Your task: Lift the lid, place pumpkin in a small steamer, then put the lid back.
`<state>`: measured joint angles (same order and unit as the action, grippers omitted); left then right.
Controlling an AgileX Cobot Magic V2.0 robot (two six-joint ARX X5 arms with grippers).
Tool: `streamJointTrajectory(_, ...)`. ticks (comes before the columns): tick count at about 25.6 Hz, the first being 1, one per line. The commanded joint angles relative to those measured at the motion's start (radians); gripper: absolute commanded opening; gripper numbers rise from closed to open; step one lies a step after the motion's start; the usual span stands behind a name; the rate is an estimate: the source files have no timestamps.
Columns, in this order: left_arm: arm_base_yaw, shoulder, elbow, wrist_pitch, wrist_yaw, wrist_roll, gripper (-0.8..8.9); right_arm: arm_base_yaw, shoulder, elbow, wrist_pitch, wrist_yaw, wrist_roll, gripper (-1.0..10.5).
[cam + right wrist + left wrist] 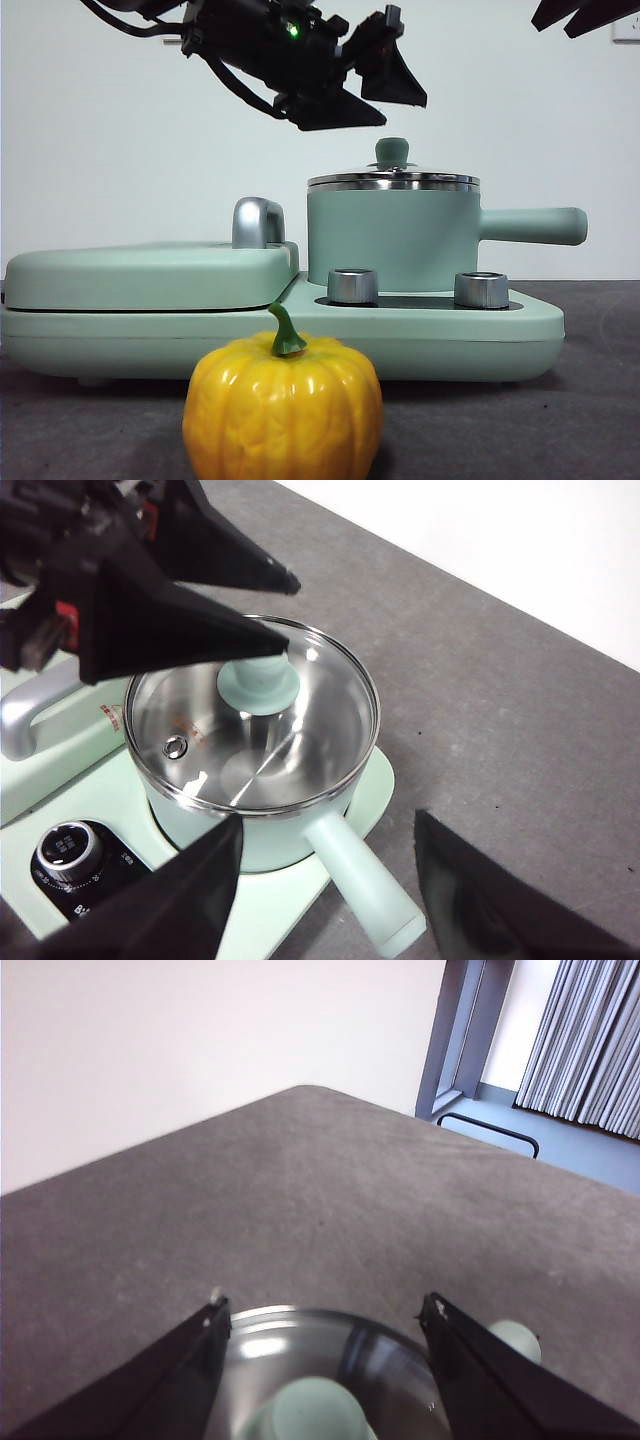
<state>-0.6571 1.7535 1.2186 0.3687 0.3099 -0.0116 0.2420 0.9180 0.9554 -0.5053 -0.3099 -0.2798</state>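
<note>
The steel rim [345, 183] sits on top of the steamer, so the glass lid [394, 171] will come off right away when I lift, and the steamer will stay standing.
The pumpkin [283, 405], glossy yellow-orange with a green stem, sits on the table at the very front, before the appliance. Behind it stands the small steamer [400, 235] [200, 825], its long handle [530, 226] [365, 885] pointing right. The glass lid [393, 180] [255, 730] [300, 1360] rests on it. My left gripper [405, 112] [325, 1305] [290, 613] hovers open just above the lid's mint knob [392, 152] [258, 685], jaws either side and not touching. My right gripper [580, 15] [330, 820] waits open, high at the right.
The steamer stands on a mint-green appliance base [540, 325] with two steel dials [352, 286] [481, 290]. A wide flat griddle cover [150, 275] with a steel handle [257, 222] takes up its left half. Dark grey table cloth [600, 400] lies all around.
</note>
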Motion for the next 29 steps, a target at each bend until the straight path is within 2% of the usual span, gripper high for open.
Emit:
streamJointTrajectory(1,-0.011,0.027,0.023,-0.027,-0.003,0.023,3.12,0.005,0.009,0.016,0.01,0.004,0.015,2.7)
streamJointTrajectory(6,-0.011,0.031,0.023,-0.093,-0.027,0.078,3.12,0.005,0.009,0.016,0.01,0.004,0.018,2.7)
streamJointTrajectory(19,-0.011,0.054,0.023,-0.092,-0.034,0.093,2.97,0.005,0.009,0.016,0.01,0.004,0.018,2.7)
streamJointTrajectory(21,-0.011,0.054,0.023,-0.092,-0.039,0.114,2.13,0.005,0.009,0.016,0.01,0.004,0.018,2.7)
streamJointTrajectory(24,-0.011,0.054,0.023,-0.092,-0.083,0.131,0.0,0.005,0.009,0.016,0.01,0.004,0.018,2.7)
streamJointTrajectory(29,-0.011,0.054,0.023,-0.092,-0.134,0.166,0.16,0.005,0.009,0.016,0.01,0.004,0.018,2.7)
